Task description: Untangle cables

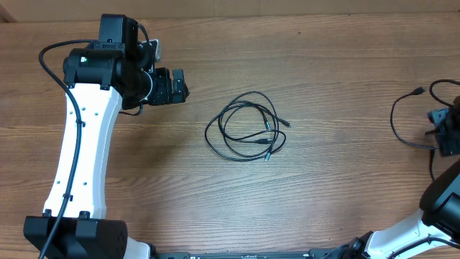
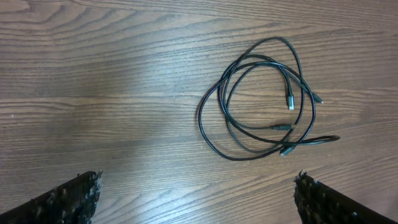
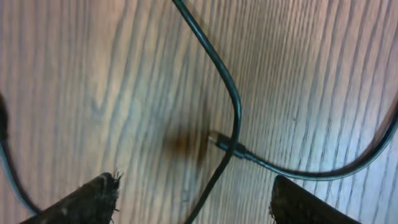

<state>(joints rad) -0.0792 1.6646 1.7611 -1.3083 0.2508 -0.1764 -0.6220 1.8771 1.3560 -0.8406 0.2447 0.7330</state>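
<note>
One black cable is lying across another cable's plug point(image 3: 226, 142), so the robot's right gripper should grab the upper cable point(image 3: 212, 183) and move it farther away before going back to the tangle.
A loose tangle of thin black cables point(image 1: 248, 128) with small plugs lies on the wooden table in the middle of the overhead view. It also shows in the left wrist view point(image 2: 261, 99), ahead and to the right. My left gripper point(image 1: 180, 86) point(image 2: 199, 193) is open wide and empty, apart from the tangle to its right. Another thin black cable point(image 1: 401, 126) point(image 3: 233, 106) with a plug end point(image 3: 219, 140) lies at the far right. My right gripper point(image 1: 444, 133) point(image 3: 196, 193) is open above it, and the cable runs between the fingers.
The wooden table point(image 1: 323, 194) fills the view. The left arm's white link point(image 1: 79, 151) runs along the left side with a thick black robot cable point(image 1: 54, 61) looping beside it. The right arm's base point(image 1: 438, 208) sits at the bottom right corner.
</note>
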